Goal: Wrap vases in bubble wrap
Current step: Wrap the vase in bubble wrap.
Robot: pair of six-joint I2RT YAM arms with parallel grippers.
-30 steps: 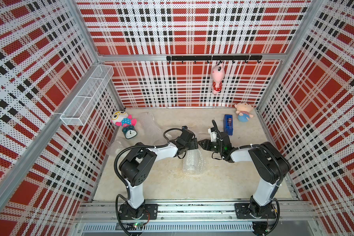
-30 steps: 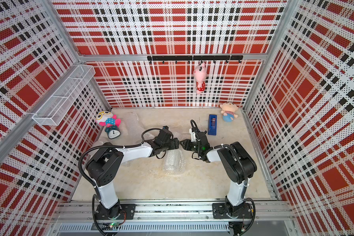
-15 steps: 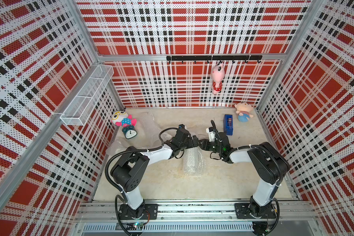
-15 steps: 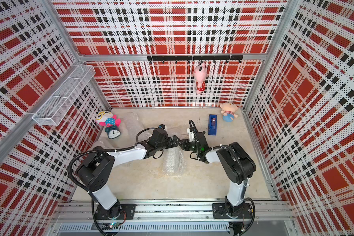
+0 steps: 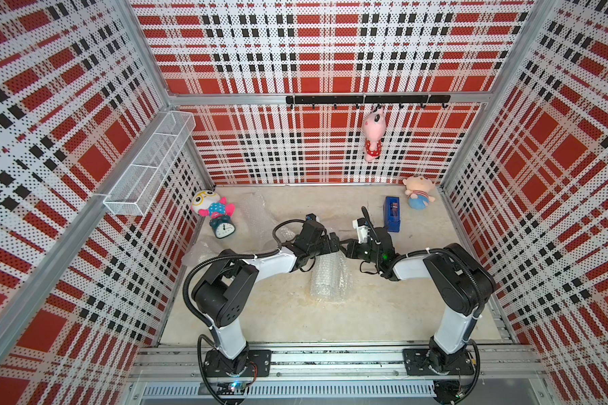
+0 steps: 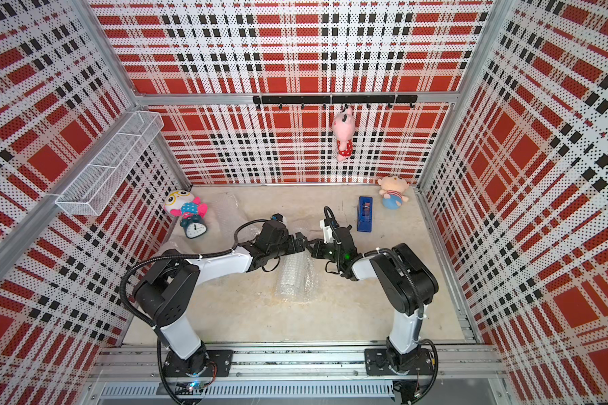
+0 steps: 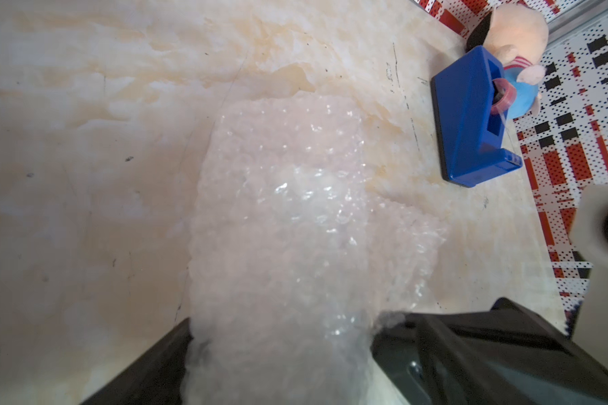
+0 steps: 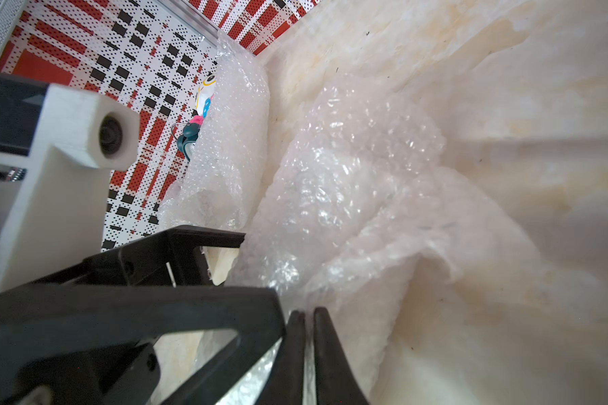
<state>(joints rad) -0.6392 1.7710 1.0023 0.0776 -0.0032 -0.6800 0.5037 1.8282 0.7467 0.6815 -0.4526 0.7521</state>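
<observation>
My left gripper should hold the bundle tight while my right gripper pulls tape from the blue tape dispenser (image 5: 392, 214), because my right gripper is pinching the bubble wrap's loose edge (image 8: 378, 260).
A cylinder-shaped bundle of bubble wrap (image 5: 330, 280) lies mid-table in both top views; the vases are hidden, and I cannot see what is inside the bundle. My left gripper (image 5: 333, 242) is at the bundle's far end. In the left wrist view its jaws stand open, one on each side of the bundle (image 7: 281, 228). My right gripper (image 8: 305, 312) meets it from the other side, shut on a thin edge of the bubble wrap (image 8: 348, 196). More loose bubble wrap (image 5: 257, 214) lies at the back left.
A blue tape dispenser (image 5: 392, 214) stands just behind my right arm. A plush doll with a clock (image 5: 213, 212) sits back left and another plush (image 5: 417, 193) back right. A pink toy (image 5: 373, 138) hangs from the rear hook rail. A wire basket (image 5: 151, 164) hangs on the left wall.
My left gripper has opened wider and its elbow has swung outward to the left. My right gripper's fingers have closed on the wrap's edge. The bundle has stayed in place.
</observation>
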